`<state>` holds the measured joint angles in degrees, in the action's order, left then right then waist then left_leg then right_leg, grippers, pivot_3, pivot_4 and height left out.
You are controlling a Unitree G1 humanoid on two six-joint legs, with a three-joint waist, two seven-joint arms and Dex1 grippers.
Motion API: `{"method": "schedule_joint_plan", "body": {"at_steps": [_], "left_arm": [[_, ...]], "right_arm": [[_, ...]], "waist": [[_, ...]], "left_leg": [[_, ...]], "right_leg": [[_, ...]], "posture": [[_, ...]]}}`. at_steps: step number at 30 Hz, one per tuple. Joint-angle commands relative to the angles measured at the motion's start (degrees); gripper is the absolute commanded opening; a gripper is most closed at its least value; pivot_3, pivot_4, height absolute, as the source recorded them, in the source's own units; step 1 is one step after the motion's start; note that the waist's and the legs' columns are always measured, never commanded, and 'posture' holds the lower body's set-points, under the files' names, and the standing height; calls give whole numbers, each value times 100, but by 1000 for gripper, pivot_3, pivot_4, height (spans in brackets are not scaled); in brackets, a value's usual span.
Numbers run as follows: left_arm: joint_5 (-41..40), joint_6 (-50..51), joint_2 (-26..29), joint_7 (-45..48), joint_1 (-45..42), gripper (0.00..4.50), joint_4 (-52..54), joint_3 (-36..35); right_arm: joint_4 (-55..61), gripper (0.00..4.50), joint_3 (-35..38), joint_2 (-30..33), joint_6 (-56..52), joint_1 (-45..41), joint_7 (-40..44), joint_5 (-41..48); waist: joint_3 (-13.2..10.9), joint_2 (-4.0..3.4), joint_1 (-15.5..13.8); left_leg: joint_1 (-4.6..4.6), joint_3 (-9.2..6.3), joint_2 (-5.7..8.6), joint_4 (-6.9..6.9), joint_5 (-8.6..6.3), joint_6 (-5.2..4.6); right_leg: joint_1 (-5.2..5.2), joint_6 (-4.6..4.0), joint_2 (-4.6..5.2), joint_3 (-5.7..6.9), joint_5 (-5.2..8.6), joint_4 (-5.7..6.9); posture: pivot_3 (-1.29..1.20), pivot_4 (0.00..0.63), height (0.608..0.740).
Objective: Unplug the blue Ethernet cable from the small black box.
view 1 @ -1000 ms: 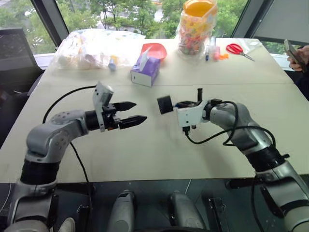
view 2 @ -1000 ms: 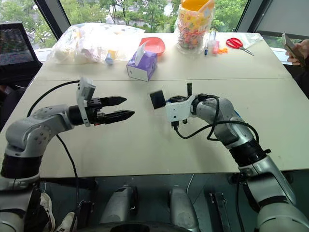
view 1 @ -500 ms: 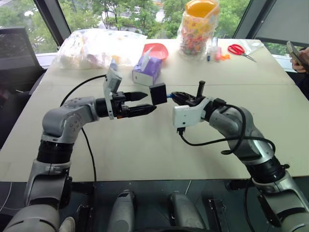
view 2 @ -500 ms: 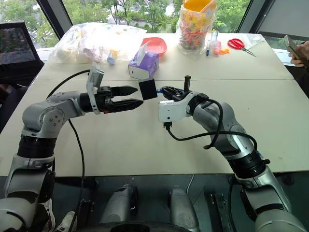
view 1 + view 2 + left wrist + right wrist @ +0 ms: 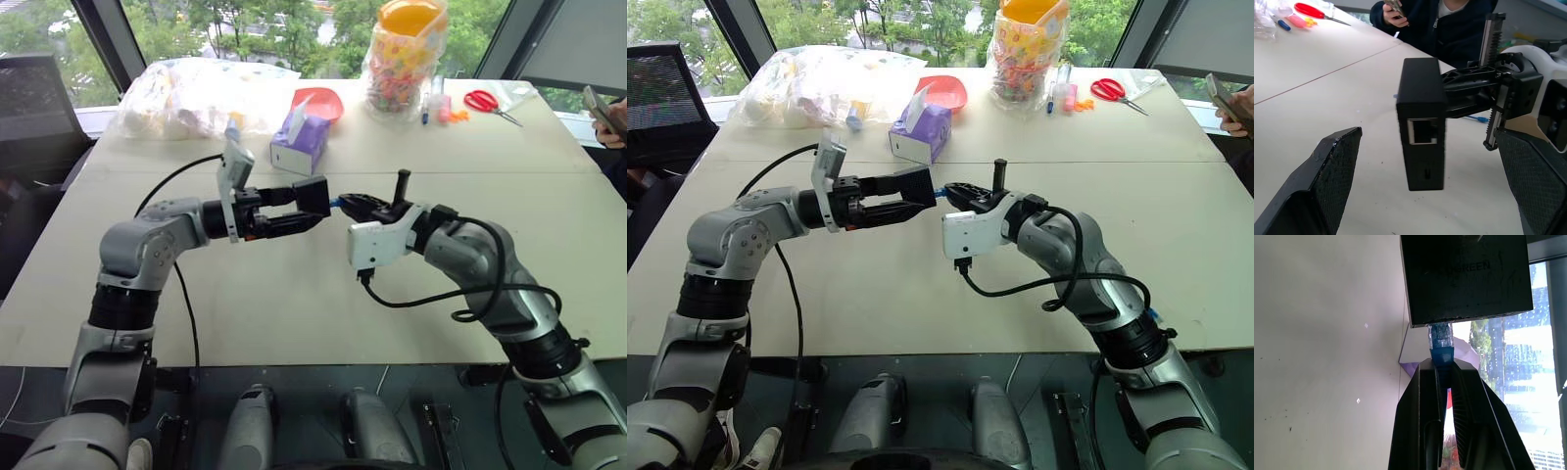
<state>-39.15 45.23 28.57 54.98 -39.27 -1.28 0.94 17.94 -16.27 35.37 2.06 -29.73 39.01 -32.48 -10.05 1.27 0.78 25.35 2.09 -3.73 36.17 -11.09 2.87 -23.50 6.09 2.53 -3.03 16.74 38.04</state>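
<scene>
The small black box is hanging from the plug point(image 5: 1441, 336), so next my left gripper grips the box point(image 5: 313, 197) before my right gripper opens, turns and takes the plug again.
The small black box point(image 5: 313, 197) hangs in the air above the table's middle, with an empty socket point(image 5: 1422, 131) in the side facing my left wrist. The blue Ethernet cable point(image 5: 1441, 350) is plugged into the box's other side by its clear plug. My right gripper point(image 5: 351, 204) is shut on the cable just behind that plug, and the box hangs from the plug. My left gripper point(image 5: 306, 208) is open, with one finger point(image 5: 1332, 166) on each side of the box and a gap to it on both sides.
A purple tissue box point(image 5: 299, 144), a red bowl point(image 5: 318, 101), a clear plastic bag point(image 5: 191, 93) and a candy jar point(image 5: 402, 49) stand at the table's far side. Red scissors point(image 5: 482, 100) lie far right. A person with a phone point(image 5: 605, 108) sits at the right edge.
My left gripper has moved right and its open fingers now flank the box. My right arm has drawn the box a little toward the left arm and up.
</scene>
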Motion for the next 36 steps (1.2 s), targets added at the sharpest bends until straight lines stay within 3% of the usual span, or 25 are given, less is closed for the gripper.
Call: {"method": "schedule_joint_plan", "body": {"at_steps": [1,8,9,17,20,26,28,32,36], "left_arm": [[19,-142,-35,9,-162,3714,39,-128],[26,-165,-122,6,-155,663,-14,-119],[32,-169,-135,9,-162,478,-28,-116],[205,-242,-96,138,-152,493,-62,11],[217,-153,53,336,-167,493,-99,29],[277,-178,439,833,-273,493,-232,52],[261,-173,530,993,-282,493,-214,51],[-153,234,699,1419,-295,493,-68,-101],[-210,338,811,1612,-258,493,72,-61]], "right_arm": [[238,0,192,34,35,-109,19,97],[403,0,226,9,-49,-117,128,157],[430,0,231,6,-59,-113,144,163],[638,0,443,-248,-862,-68,574,755],[833,1205,713,-213,-2119,-114,1433,1692],[890,4065,1110,487,-3861,-408,2833,3337],[897,4065,1202,596,-4424,-518,3072,3847],[411,4065,1977,-49,-6670,-1308,3156,5692],[-249,4065,2036,-265,-7149,-1720,2816,6132]], "waist": [[0,0,1],[0,0,-2],[0,0,-4],[0,0,-1],[0,0,-4],[0,0,-3],[0,0,-1],[-1,0,44],[-1,-1,3]], "left_leg": [[0,0,0,0,0,0],[0,0,0,0,0,0],[0,0,0,0,0,0],[-1,-1,0,0,0,0],[0,-3,0,0,0,0],[-1,-5,-1,3,0,0],[-2,-5,-1,2,0,0],[-2,-6,-6,-1,0,0],[-2,-15,-7,-2,0,0]], "right_leg": [[0,0,0,0,0,0],[0,0,0,0,0,0],[1,0,0,0,0,0],[2,1,-1,1,0,1],[2,1,-2,2,0,2],[5,-1,-1,5,1,1],[5,-3,-1,5,1,1],[2,-2,-2,4,1,2],[2,-3,-5,11,1,6]], "posture": [[0,150,735],[0,150,735],[0,150,735],[0,150,735],[0,150,735],[0,150,735],[0,150,735],[0,150,735],[0,150,735]]}}
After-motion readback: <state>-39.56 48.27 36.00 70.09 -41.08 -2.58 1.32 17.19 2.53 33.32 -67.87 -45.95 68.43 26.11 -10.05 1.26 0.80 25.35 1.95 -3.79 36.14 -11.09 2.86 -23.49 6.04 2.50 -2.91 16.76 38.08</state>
